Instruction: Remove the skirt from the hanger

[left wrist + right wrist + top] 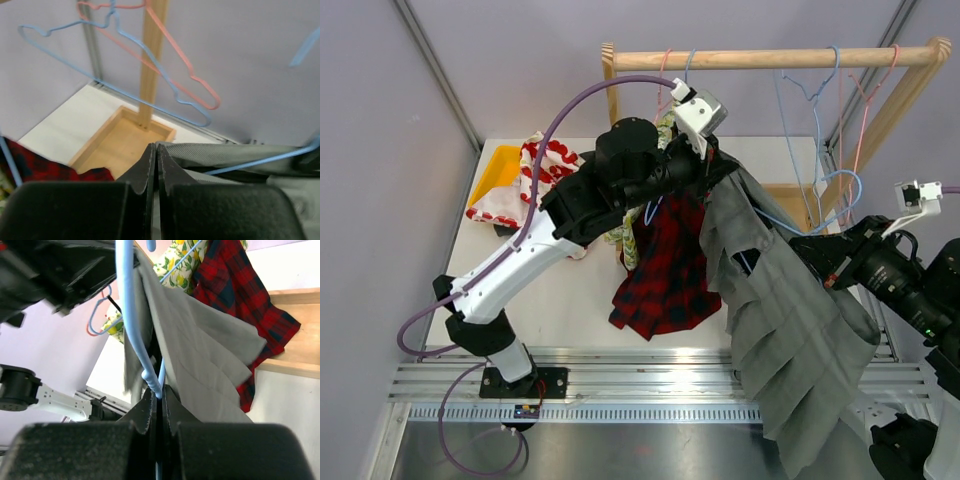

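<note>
My left gripper needs to pull the skirt down toward the table's front edge (665, 349) to get it off the light-blue hanger's wire (764, 214), which still runs inside the skirt's waist.
The grey pleated skirt (780, 310) hangs slanting from the rack area down past the table's front edge. My left gripper (712, 163) is at its top edge; in the left wrist view the left gripper (157, 146) is shut with the skirt's grey cloth (225, 152) at its tips. My right gripper (812, 250) is to the right of the skirt. In the right wrist view the right gripper (159, 390) is shut on the light-blue hanger (131, 330), whose wire runs up inside the skirt (200, 355).
A wooden rack bar (770, 58) carries empty blue (817, 95) and pink (872, 90) hangers. A red plaid garment (665, 270) hangs left of the skirt. A red-and-white cloth (535, 180) and a yellow bin (495, 170) lie at back left. The rack's wooden base (125, 145) is below.
</note>
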Robot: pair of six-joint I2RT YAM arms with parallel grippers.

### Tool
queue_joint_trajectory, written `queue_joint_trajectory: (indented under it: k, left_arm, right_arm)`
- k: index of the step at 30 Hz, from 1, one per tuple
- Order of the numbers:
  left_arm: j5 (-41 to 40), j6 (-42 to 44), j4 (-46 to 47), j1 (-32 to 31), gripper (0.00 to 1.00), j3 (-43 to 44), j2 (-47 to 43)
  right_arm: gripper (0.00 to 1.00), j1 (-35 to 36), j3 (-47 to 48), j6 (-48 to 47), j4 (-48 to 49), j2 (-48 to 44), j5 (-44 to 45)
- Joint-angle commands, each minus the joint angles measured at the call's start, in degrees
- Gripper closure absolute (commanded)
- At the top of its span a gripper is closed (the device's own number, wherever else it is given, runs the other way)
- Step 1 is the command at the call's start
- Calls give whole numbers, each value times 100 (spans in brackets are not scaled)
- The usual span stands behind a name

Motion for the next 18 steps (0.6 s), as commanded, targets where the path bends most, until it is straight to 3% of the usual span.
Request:
queue_joint_trajectory:
  k: [1, 7, 13, 16, 18]
  left_arm:
    - [-809, 211, -206, 550, 100, 358, 69]
    - [-723, 62, -426, 1420, 100, 700, 323]
    - [-354, -184, -471, 1834, 100, 912, 658]
    - [14, -473, -357, 1826, 100, 685, 571]
    - [365, -736, 73, 1747, 100, 61, 202]
  right_arm:
    - [100, -11, 830, -40, -316, 124, 0]
    - [100, -11, 1640, -5, -1002, 291, -291]
    - [100, -11, 1651, 188, -1004, 229, -730]
    - [100, -11, 1554, 215, -872, 185, -660]
    - [100, -11, 1475, 215, -715, 194, -590]
